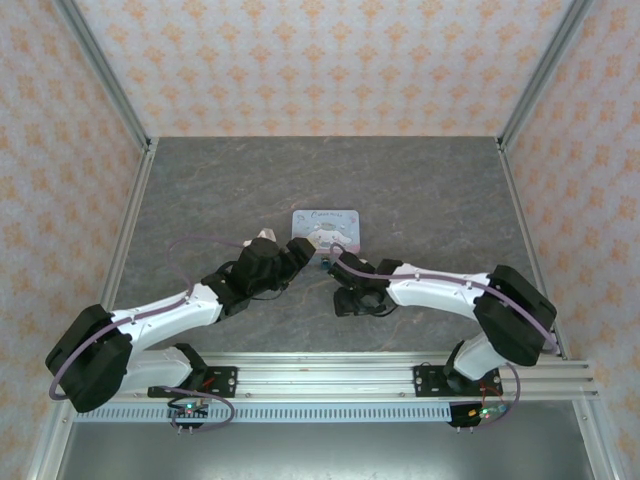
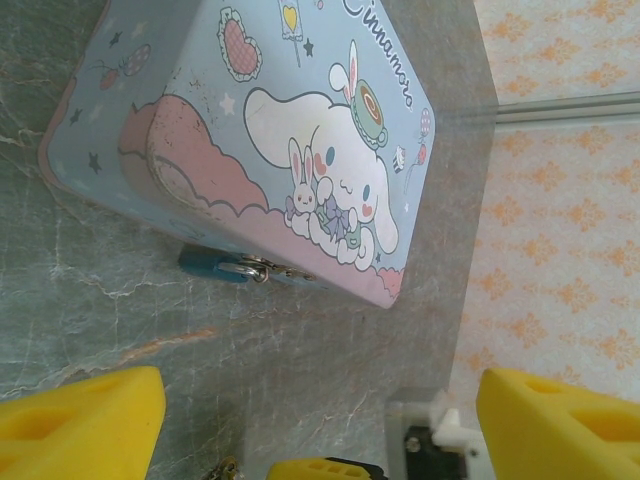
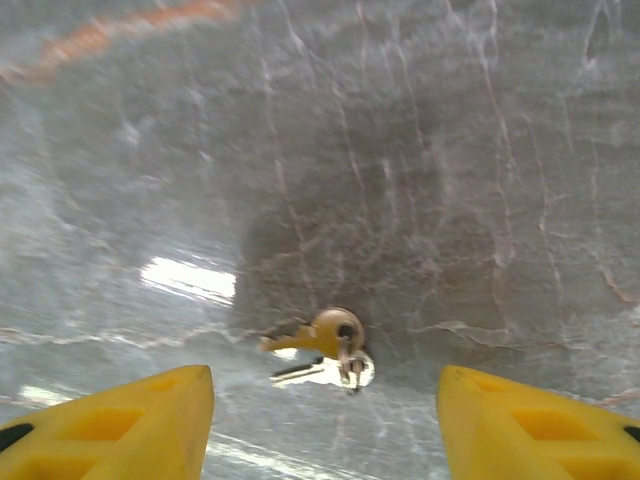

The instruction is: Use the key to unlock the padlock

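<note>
The key blades (image 3: 290, 376) are pointing at one finger of my right gripper, so I should use my right gripper to turn the keys by their round heads (image 3: 347, 350) until a blade points ahead.
The tiny teal padlock (image 2: 205, 262) hangs from the clasp on the near side of the pastel-blue cartoon tin (image 2: 280, 130), its metal shackle hooked through it. My left gripper (image 2: 320, 430) is open just short of it, with nothing between its yellow fingers (image 2: 85, 425). The key (image 3: 318, 352) is a small pair on a ring, one brass and one pale silver, flat on the table. Directly over it my right gripper (image 3: 325, 430) stands open, a finger on each side, not touching it. From above, both grippers (image 1: 300, 248) (image 1: 332, 262) meet in front of the tin (image 1: 325, 228).
The grey marbled table (image 1: 420, 200) is bare around the tin. Patterned walls with metal frame posts (image 1: 105, 70) enclose it. The two wrists are very close together. A yellow finger of the right gripper (image 2: 320, 468) shows at the bottom of the left wrist view.
</note>
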